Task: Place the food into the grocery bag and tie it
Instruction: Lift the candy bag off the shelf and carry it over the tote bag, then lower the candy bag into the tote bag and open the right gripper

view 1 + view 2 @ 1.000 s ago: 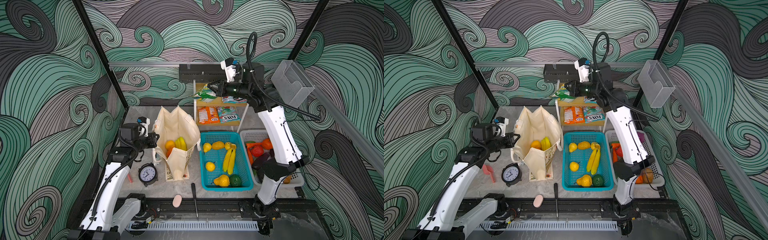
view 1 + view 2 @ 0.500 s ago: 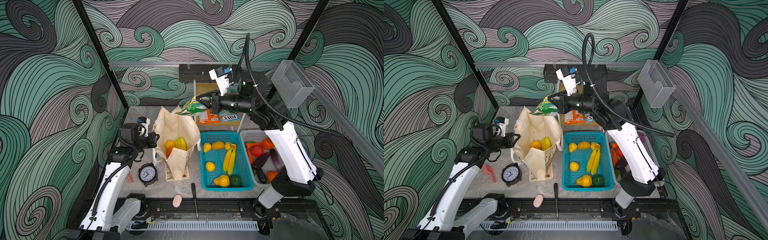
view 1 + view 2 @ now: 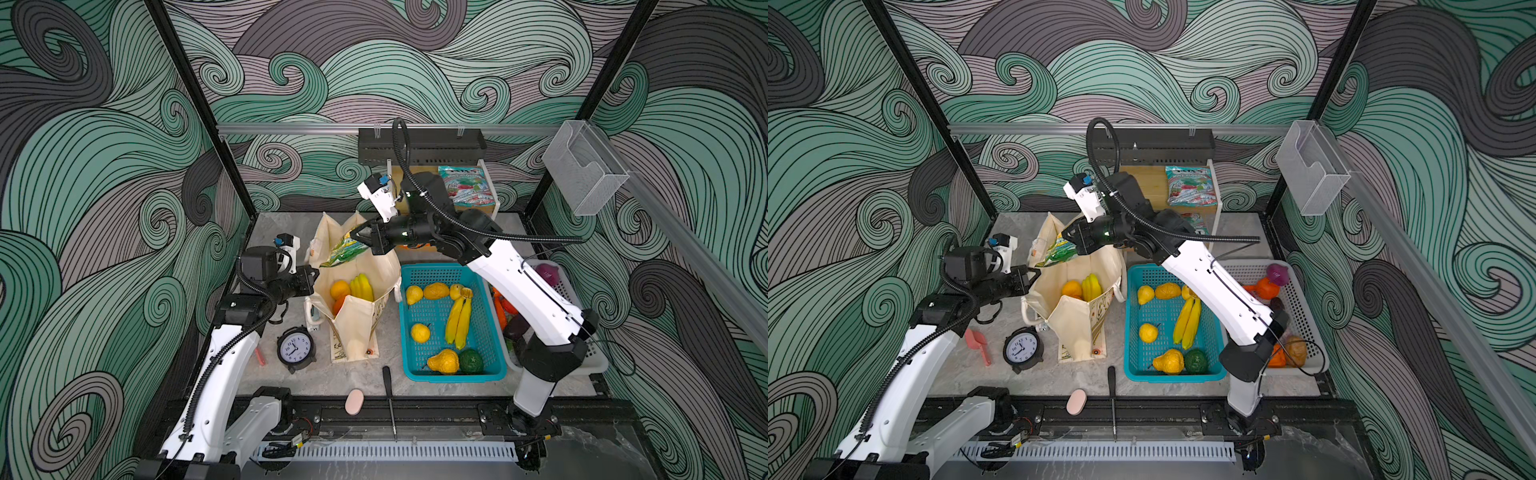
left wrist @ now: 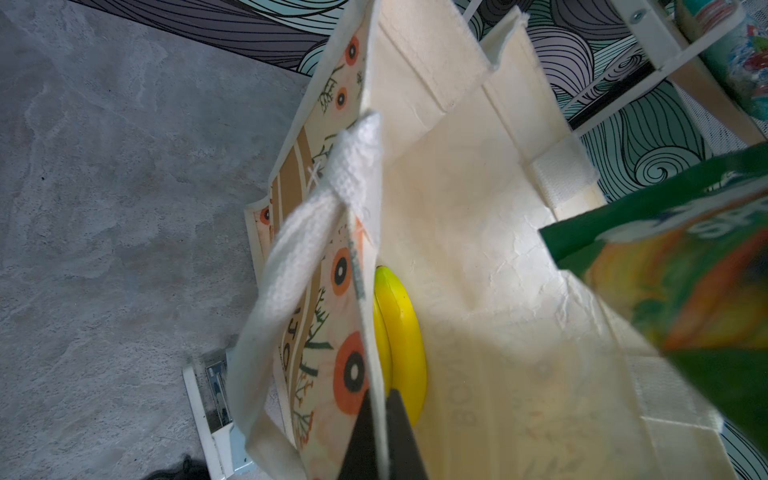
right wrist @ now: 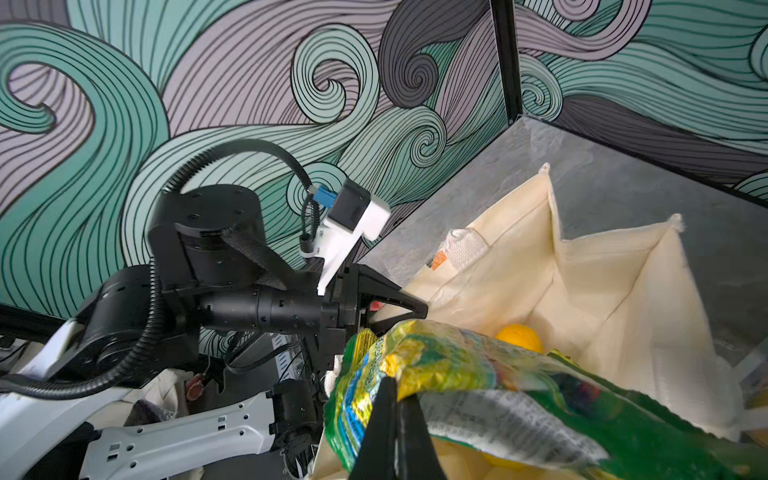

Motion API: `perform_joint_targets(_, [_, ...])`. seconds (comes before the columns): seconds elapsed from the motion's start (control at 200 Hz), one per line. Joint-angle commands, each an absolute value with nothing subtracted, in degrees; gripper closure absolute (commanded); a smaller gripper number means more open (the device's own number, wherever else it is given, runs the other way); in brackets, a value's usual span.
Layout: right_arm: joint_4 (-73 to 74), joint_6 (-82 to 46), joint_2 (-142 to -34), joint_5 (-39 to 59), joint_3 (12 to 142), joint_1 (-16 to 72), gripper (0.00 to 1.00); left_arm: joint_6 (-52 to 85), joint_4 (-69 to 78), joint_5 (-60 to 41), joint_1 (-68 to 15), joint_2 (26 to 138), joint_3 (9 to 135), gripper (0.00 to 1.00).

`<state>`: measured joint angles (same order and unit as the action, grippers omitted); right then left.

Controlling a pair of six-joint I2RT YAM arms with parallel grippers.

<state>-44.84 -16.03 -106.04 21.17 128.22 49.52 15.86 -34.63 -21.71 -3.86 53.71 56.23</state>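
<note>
The snack packet [image 3: 345, 250] is hanging above the opening of the grocery bag, so the robot's right gripper should go on lowering it until it gets to the free space [image 3: 355, 266] behind the orange.
The cream grocery bag [image 3: 355, 328] [image 3: 1071, 328] stands open on the table in both top views, with an orange [image 3: 340, 289] and a yellow banana [image 3: 362, 286] inside. My left gripper [image 3: 311, 276] [image 4: 380, 399] is shut on the bag's left rim, one finger on each side of the cloth. My right gripper [image 3: 355, 237] [image 5: 397, 386] is shut on a green-yellow snack packet [image 3: 345, 249] [image 5: 457, 365]. The packet hangs tilted over the back of the bag's mouth. The left wrist view shows the banana [image 4: 399, 332] inside and the packet [image 4: 685, 282] above the opening.
A teal basket [image 3: 453, 377] of fruit sits right of the bag, with a white basket [image 3: 598, 365] partly under my right arm. An alarm clock [image 3: 295, 348], screwdriver [image 3: 388, 386] and pink pad [image 3: 354, 402] lie in front. A teal packet [image 3: 467, 187] stays on the back shelf.
My right arm has swung from the back shelf leftward and down, carrying the green-yellow packet to above the bag's mouth. The left arm has kept its hold on the rim.
</note>
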Motion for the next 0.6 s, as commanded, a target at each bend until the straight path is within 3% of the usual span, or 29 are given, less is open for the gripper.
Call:
perform_joint_targets(0.0, [-43.37,-13.58,-110.01,20.16,132.09,50.01,1.0,14.94,-34.1,-22.45,-3.62,52.37,56.25,1.0])
perform_joint_targets(0.595, [-46.13,-2.14,-125.69,8.47,137.18,51.47,1.0,14.96,-34.45,-21.76,-3.6,52.25,56.25,1.0])
